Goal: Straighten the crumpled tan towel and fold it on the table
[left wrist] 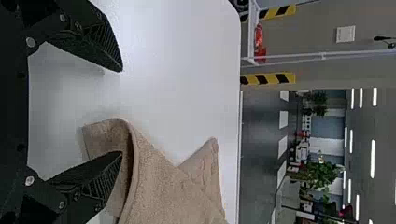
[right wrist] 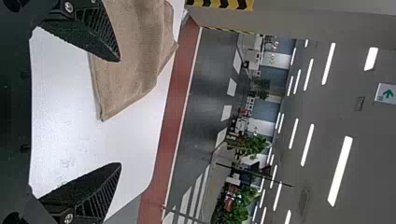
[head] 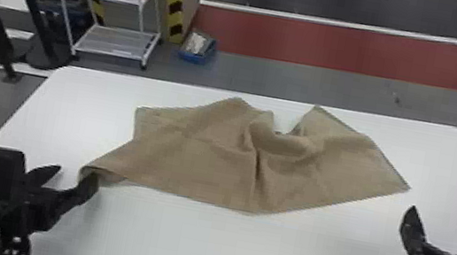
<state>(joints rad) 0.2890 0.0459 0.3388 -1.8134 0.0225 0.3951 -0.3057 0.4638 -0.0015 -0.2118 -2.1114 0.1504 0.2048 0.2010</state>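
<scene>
My gripper will carry the edge of the tan towel [head: 213, 155], and the towel will fold over along its length and lie flat, because the curled corner [head: 97, 172] bends back limply.
The tan towel [head: 209, 153] lies spread but wrinkled across the table, with a raised fold near its middle and a notch in its far edge. At its near left corner is my left gripper [head: 68, 175], fingers apart, one of them against the curled corner. In the left wrist view, the left gripper [left wrist: 119, 112] is open, with one finger at the curled edge of the towel [left wrist: 163, 196]. My right gripper [head: 446, 212] stands open beyond the towel's right corner, holding nothing. In the right wrist view, the right gripper [right wrist: 119, 112] has the towel [right wrist: 135, 56] partly behind one finger.
The white table [head: 219, 249] has its far edge just behind the towel. On the floor beyond stand a white shelf rack [head: 112, 41], a blue bin [head: 198, 48] and black posts [head: 14, 10] at the left.
</scene>
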